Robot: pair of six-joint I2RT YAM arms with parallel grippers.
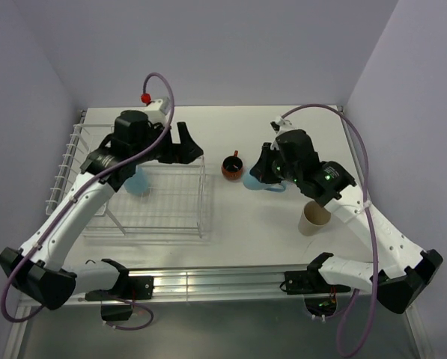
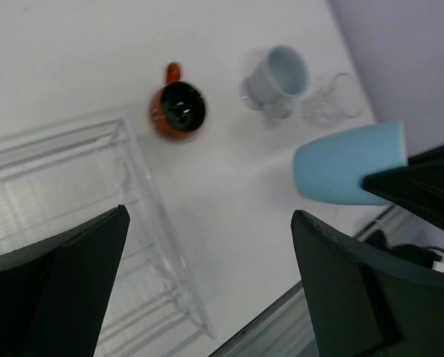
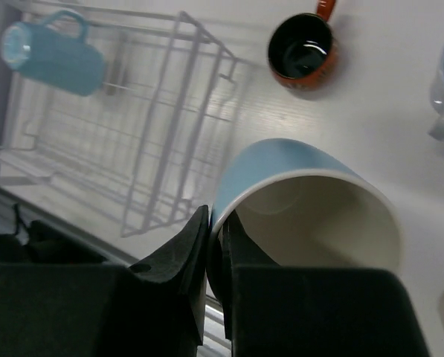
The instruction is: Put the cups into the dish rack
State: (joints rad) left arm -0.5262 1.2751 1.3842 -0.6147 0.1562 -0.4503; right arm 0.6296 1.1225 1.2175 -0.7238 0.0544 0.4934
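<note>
The light blue cup's free base (image 1: pixel 246 179) is toward the left gripper's open fingers (image 1: pixel 196 137), so the robot's right gripper goes on bringing the cup across until those fingers grip it.
The white wire dish rack (image 1: pixel 180 224) stands at the left, with one light blue cup (image 1: pixel 138 182) lying inside it. My left gripper (image 1: pixel 186 146) hovers open and holds nothing over the rack's far right corner. My right gripper (image 1: pixel 254 173) is shut on the rim of a second light blue cup (image 3: pixel 281 167), one finger inside and one outside, holding it tilted above the table right of the rack. A red-orange cup (image 1: pixel 232 166) stands between rack and right gripper. A beige cup (image 1: pixel 314 217) stands under the right arm. A pale blue cup (image 2: pixel 277 78) sits to the right of the red-orange one.
In the left wrist view the held cup (image 2: pixel 348 172) hangs close to the right of my open left fingers (image 2: pixel 65 268). A metal rail (image 1: pixel 208 283) runs along the table's near edge. Walls close in at the back and on both sides.
</note>
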